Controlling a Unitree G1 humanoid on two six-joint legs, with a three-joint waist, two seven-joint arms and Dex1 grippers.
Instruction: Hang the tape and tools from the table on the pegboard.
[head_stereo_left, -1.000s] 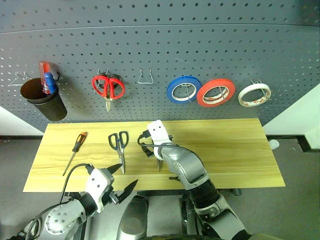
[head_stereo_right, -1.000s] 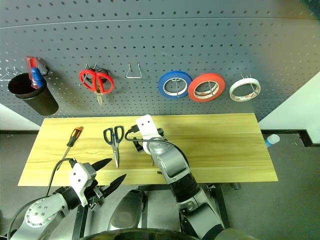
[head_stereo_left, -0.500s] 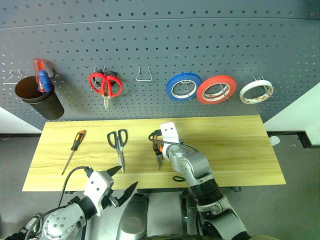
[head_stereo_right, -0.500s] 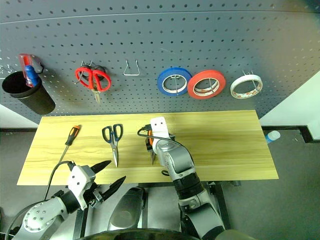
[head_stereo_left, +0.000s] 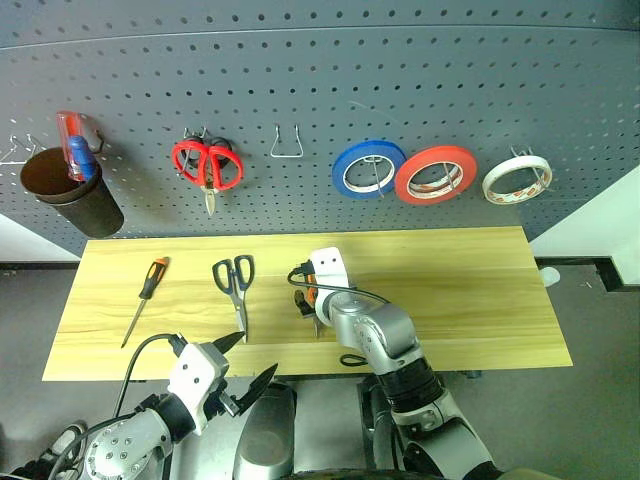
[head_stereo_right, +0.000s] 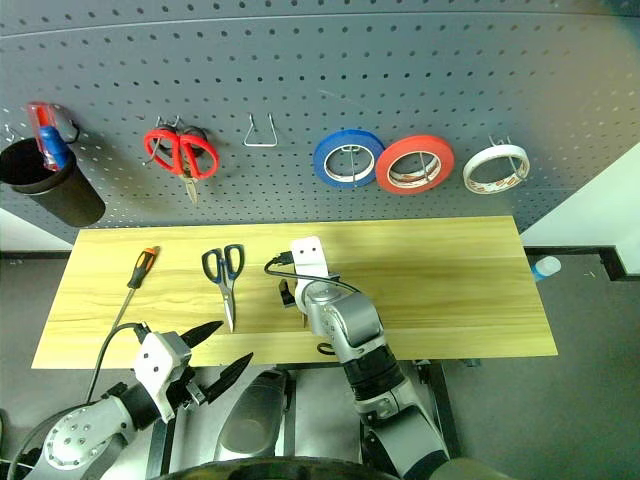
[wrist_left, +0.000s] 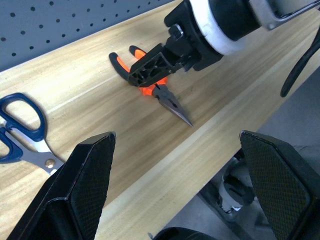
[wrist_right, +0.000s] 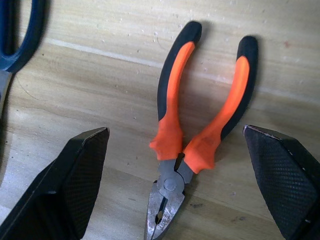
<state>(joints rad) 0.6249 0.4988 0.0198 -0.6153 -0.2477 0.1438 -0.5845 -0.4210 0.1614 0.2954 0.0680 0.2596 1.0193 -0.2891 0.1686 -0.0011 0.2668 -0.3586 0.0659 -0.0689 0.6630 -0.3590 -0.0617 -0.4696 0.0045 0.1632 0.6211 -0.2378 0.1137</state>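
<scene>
The pliers (wrist_right: 172, 175)' orange handles flare wide (wrist_right: 183, 144) above narrow jaws, so the pliers will catch and hang with their jaws down when the robot lowers them into the wire hook.
The orange-and-black pliers (wrist_right: 185, 135) lie flat on the light wood table (head_stereo_left: 450, 290), near its middle. My right gripper (wrist_right: 175, 129) hovers open just above them, one finger on each side of the handles, not touching. Left of the pliers lie the dark blue scissors (head_stereo_left: 236, 285), and further left the screwdriver (head_stereo_left: 146, 293). The red tape (head_stereo_left: 435, 174) hangs on the grey pegboard (head_stereo_left: 320, 80). My left gripper (head_stereo_left: 255, 355) stands open and empty off the table's front edge.
On the pegboard hang a black cup (head_stereo_left: 70, 190) holding pens, red-handled scissors (head_stereo_left: 208, 168), an empty wire hook (head_stereo_left: 287, 148), a blue roll (head_stereo_left: 368, 170) and a white roll (head_stereo_left: 516, 178). The table's right half is bare wood.
My right wrist has rolled above the pliers, setting its fingers either side of the handles. The left gripper kept still. The head view has tipped slightly downward.
</scene>
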